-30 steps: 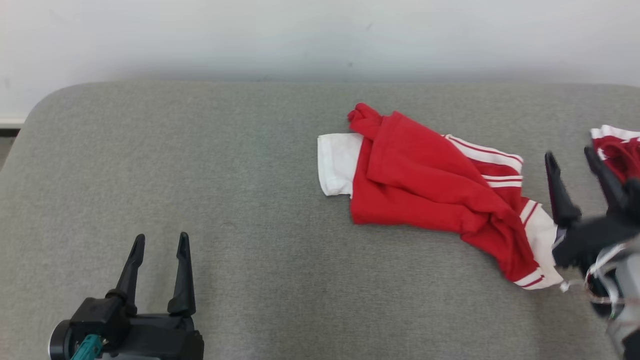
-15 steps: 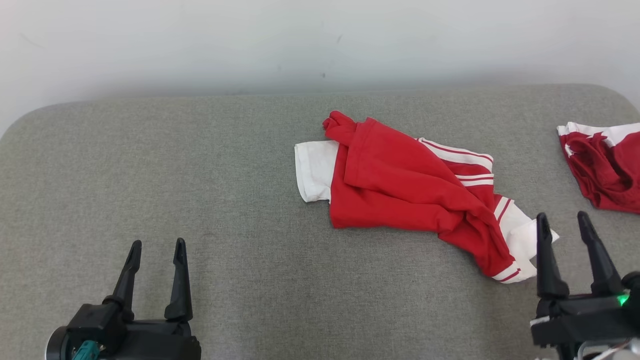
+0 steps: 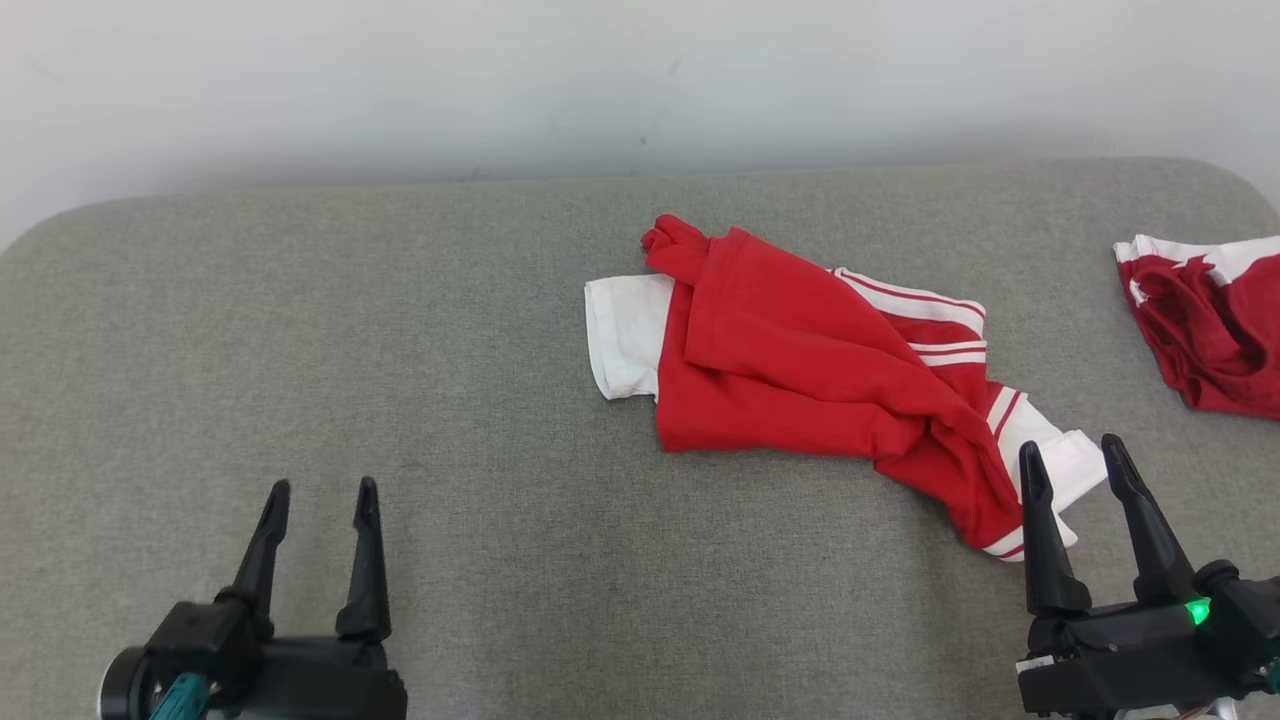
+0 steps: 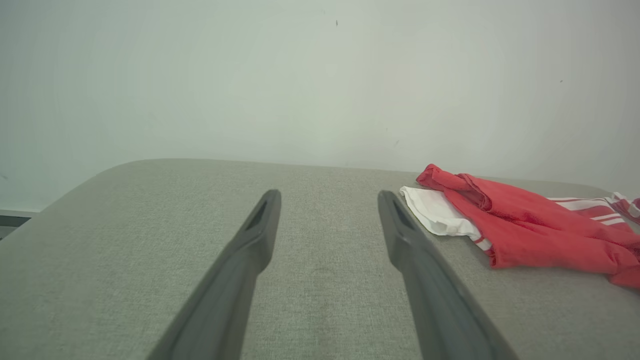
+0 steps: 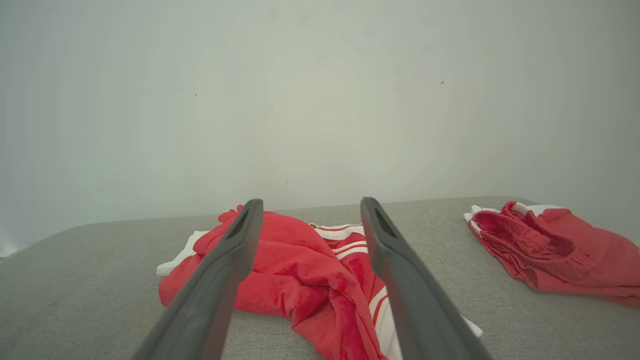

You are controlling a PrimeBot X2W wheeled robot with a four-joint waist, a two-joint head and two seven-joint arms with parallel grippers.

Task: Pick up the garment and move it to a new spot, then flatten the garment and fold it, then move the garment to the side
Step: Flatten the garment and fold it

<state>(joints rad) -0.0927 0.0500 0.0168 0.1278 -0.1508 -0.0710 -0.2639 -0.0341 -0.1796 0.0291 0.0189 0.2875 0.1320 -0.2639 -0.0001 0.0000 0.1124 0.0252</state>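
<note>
The garment (image 3: pixel 780 420) will open up much wider when I lift it and spread it out, because the loose red flap (image 3: pixel 777 318) is folded over the striped trim.
A crumpled red garment (image 3: pixel 810 380) with white sleeves and striped trim lies right of centre on the grey padded table (image 3: pixel 400 330). In the left wrist view the garment (image 4: pixel 530 225) sits off to the right; in the right wrist view the garment (image 5: pixel 300 272) lies straight ahead. My right gripper (image 3: pixel 1070 465) stands open at the lower right, its fingertips close to the garment's white lower corner, nothing between them. My left gripper (image 3: pixel 322 495) stands open at the lower left, well apart from the garment. Their long dark fingers (image 4: pixel 250 250) and fingers (image 5: pixel 395 265) are spread wide.
A second red and white garment (image 3: pixel 1210 330) lies bunched at the table's right edge, seen also as a red garment (image 5: pixel 550 255) in the right wrist view. A pale wall (image 3: pixel 640 80) runs behind the table. Bare grey cloth stretches across the left half.
The head camera has swung right, shifting the whole picture. My right gripper has come down from beside the second garment to the lower right, near the garment's white corner. The left gripper holds still.
</note>
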